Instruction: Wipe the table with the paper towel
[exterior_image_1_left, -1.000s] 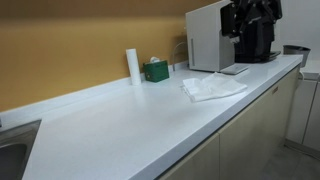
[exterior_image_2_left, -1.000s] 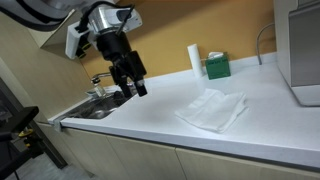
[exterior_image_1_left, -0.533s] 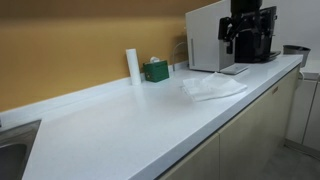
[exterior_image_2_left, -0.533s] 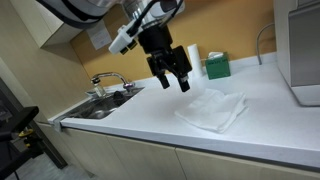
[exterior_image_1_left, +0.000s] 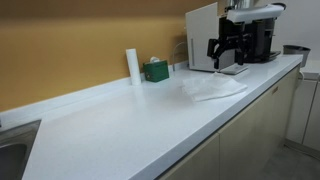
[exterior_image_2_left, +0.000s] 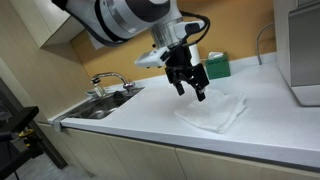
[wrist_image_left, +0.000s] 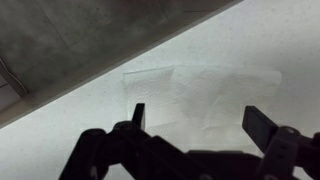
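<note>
The white paper towel (exterior_image_2_left: 214, 112) lies free beneath my gripper's spread fingers, so I should keep lowering until the fingertips meet the towel's surface (wrist_image_left: 197, 116), then close and pinch it.
A white crumpled paper towel (exterior_image_1_left: 212, 88) lies on the white countertop (exterior_image_1_left: 130, 125) near its front edge; it also shows in an exterior view (exterior_image_2_left: 212, 110) and in the wrist view (wrist_image_left: 215, 95). My gripper (exterior_image_2_left: 192, 85) hangs open and empty just above the towel's near end, apart from it. In an exterior view it (exterior_image_1_left: 225, 54) is over the towel, in front of the coffee machine. In the wrist view the two fingers (wrist_image_left: 198, 122) stand wide apart with the towel below them.
A white box appliance (exterior_image_1_left: 205, 38) and a black coffee machine (exterior_image_1_left: 258, 40) stand at the counter's end. A white roll (exterior_image_1_left: 132, 65) and a green tissue box (exterior_image_1_left: 155, 70) stand by the yellow wall. A sink with a tap (exterior_image_2_left: 108, 95) is at the other end.
The arm has swung a short way to a spot just above the paper towel, and has come lower. The gripper stays open. The towel has not moved.
</note>
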